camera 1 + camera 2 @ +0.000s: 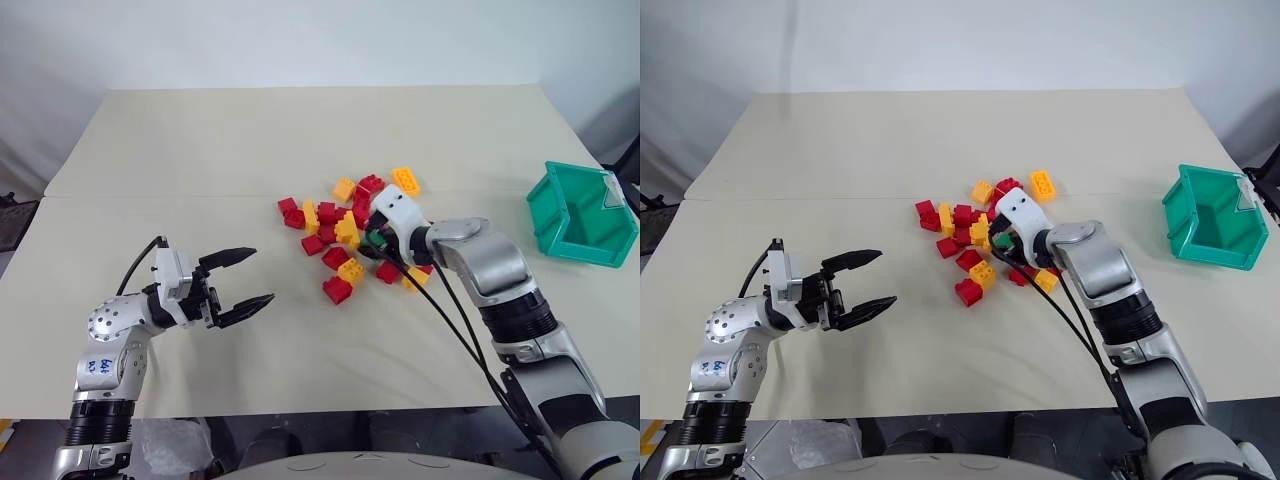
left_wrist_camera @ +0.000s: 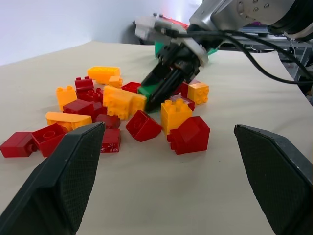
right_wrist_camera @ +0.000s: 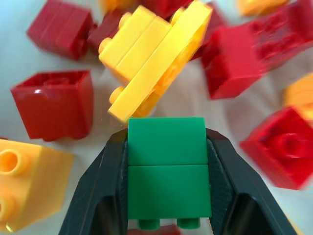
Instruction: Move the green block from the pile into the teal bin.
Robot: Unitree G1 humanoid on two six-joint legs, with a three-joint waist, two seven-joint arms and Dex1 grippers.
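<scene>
My right gripper's fingers are holding the green block (image 3: pixel 168 169) squarely by both sides, so I should keep carrying it until it is over the teal bin's opening (image 1: pixel 590 212), then let go.
The green block (image 3: pixel 168 171) sits between the two black fingers of my right gripper (image 3: pixel 167 139), which press on both of its sides, down in the pile (image 1: pixel 340 235) of red and yellow bricks at the table's middle. A yellow brick (image 3: pixel 156 54) lies just beyond the block. From the left wrist view, the right gripper (image 2: pixel 155 94) reaches into the pile with the green block (image 2: pixel 145 90) at its tip. My left gripper (image 1: pixel 258 276) hovers open and empty to the left of the pile. The teal bin (image 1: pixel 590 245) stands at the table's right edge.
A beige table (image 1: pixel 250 150) carries everything, with a seam across it behind the pile. Black cables (image 1: pixel 450 320) hang from my right wrist toward the near edge. Loose red bricks (image 1: pixel 337 289) lie on the pile's near side.
</scene>
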